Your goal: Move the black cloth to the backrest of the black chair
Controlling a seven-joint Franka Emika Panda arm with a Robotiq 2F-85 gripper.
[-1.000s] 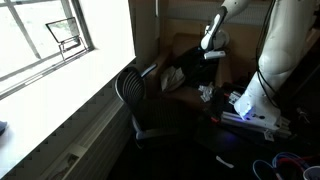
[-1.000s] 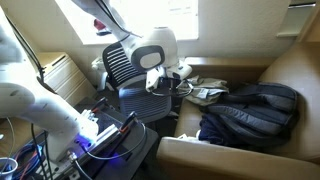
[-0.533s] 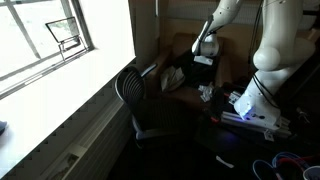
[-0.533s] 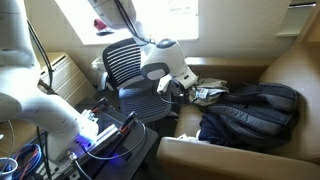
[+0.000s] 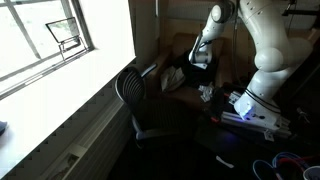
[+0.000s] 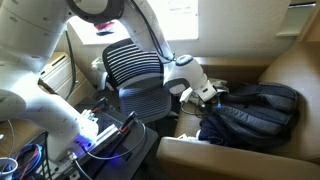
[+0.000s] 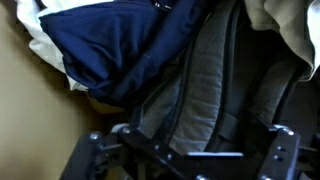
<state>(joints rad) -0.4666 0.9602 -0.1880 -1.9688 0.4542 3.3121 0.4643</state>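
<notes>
The grey padded folds (image 7: 205, 85) are in front of my gripper's open fingers, so my gripper should move back, swing over to the dark blue cloth (image 7: 115, 45) next to the pale cloth and pinch it there.
The black chair stands by the window in both exterior views, its ribbed backrest (image 5: 128, 88) (image 6: 133, 62) upright and bare. A dark heap of a black backpack and dark blue cloth (image 6: 250, 110) lies on the brown sofa; it also shows in an exterior view (image 5: 174, 78). My gripper (image 6: 207, 93) (image 5: 201, 62) hangs at the heap's near edge, just above it. In the wrist view its two fingers stand wide apart at the bottom, the gripper (image 7: 190, 152) open and empty. Right under it lie dark blue fabric (image 7: 115, 50) and grey padded folds (image 7: 200, 85).
The brown sofa (image 6: 285, 70) has high arms around the heap. Pale cloth (image 6: 205, 95) lies beside the heap. The robot base with blue lights (image 5: 248, 112) and loose cables (image 6: 30, 160) crowd the floor. The window wall (image 5: 60, 60) runs along the chair's side.
The arm has swung away from the chair's backrest toward the sofa and lowered; the gripper now hangs over the dark heap. The heap and chair have not moved.
</notes>
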